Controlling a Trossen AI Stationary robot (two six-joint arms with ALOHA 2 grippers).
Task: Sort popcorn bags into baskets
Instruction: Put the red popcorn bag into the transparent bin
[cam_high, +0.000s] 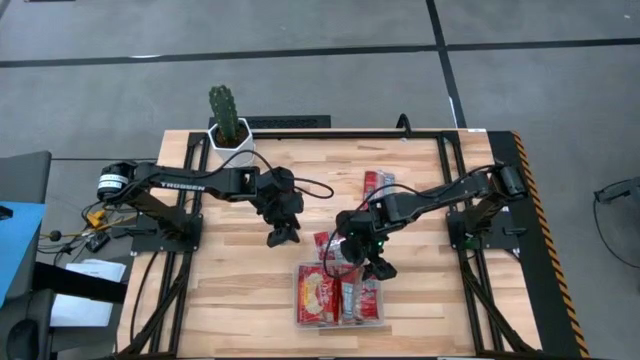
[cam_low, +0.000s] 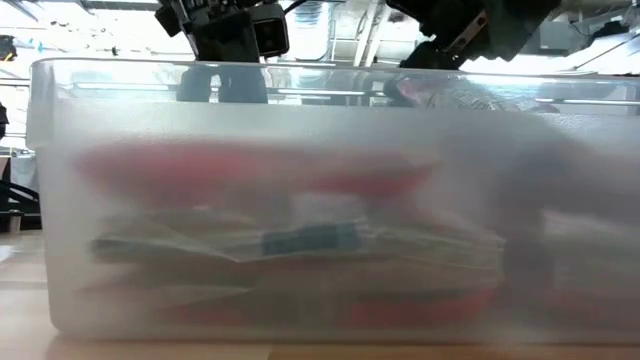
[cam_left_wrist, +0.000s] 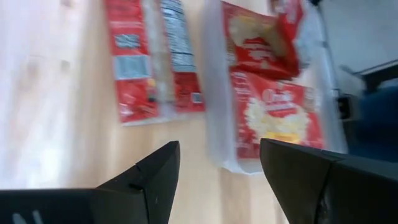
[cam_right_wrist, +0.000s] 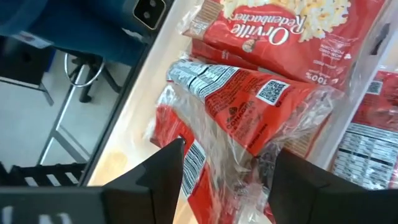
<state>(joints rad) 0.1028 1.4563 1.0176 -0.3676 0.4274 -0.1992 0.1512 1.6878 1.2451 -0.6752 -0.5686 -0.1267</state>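
Note:
The red bag (cam_left_wrist: 140, 62) is lying flat and has straight edges (cam_left_wrist: 163, 116), so it will stick out nearly straight when I pick it up by one end.
The clear basket (cam_high: 297, 300) sits at the table's near middle and fills the low view (cam_low: 300, 200). It holds several red popcorn bags (cam_high: 340, 298), and yellow-pictured ones show in the left wrist view (cam_left_wrist: 273, 118). Two narrow bags (cam_high: 378, 185) lie flat on the table farther back (cam_left_wrist: 155, 62). My right gripper (cam_high: 368, 262) hovers over the basket's far edge, open above another red bag (cam_high: 326, 248). My left gripper (cam_high: 282, 236) is open and empty, left of the basket's far corner (cam_left_wrist: 219, 155). My right gripper (cam_right_wrist: 227, 155) is open above the crinkled wrapper end of a red bag (cam_right_wrist: 239, 134), coming from the table's right. The bag stretches away from the fingers toward the left, tilted. Its far end (cam_right_wrist: 193, 74) is over the middle of the basket.
A white pot with a cactus (cam_high: 228, 128) stands at the table's far edge, behind the left arm. Black frame rails run along both sides of the table (cam_high: 455, 200). Bare wood lies left of the basket (cam_high: 240, 290).

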